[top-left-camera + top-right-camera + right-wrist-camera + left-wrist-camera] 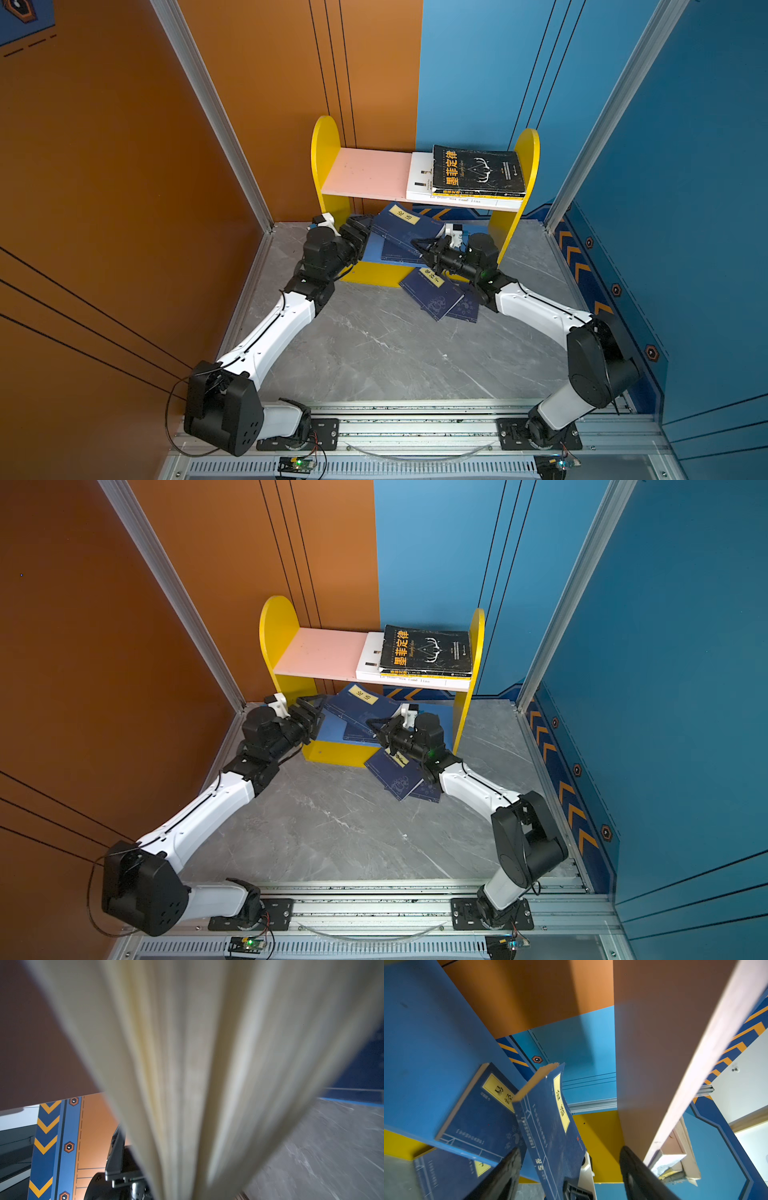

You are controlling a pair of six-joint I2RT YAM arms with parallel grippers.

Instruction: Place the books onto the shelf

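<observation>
I should shift my right gripper to the right and then lower it, because the navy book (406, 227) it holds is still tilted at a slant above the flat navy book. My left gripper should guide its free front corner (374, 230) down square at the same time.
The shelf (326, 145) (276, 621) stands at the back wall. A black book (478, 170) (428, 650) lies on a white book (419, 178) at the right of its pink upper board. In the lower tier a navy book (405, 226) (357, 704) (550, 1115) tilts up, with my right gripper (419, 245) (374, 725) shut on its right edge; fanned pages (197, 1064) fill the right wrist view. My left gripper (361, 226) (313, 708) (571, 1148) stands open short of that book's left end. A second navy book (477, 1113) lies flat on the blue lower board (425, 1043).
Another navy book (432, 293) (397, 773) lies on the grey floor in front of the shelf's yellow base strip (374, 274), overlapping a further navy cover (465, 309). Orange and blue walls close in the sides and back. The left half of the pink board (365, 174) is bare.
</observation>
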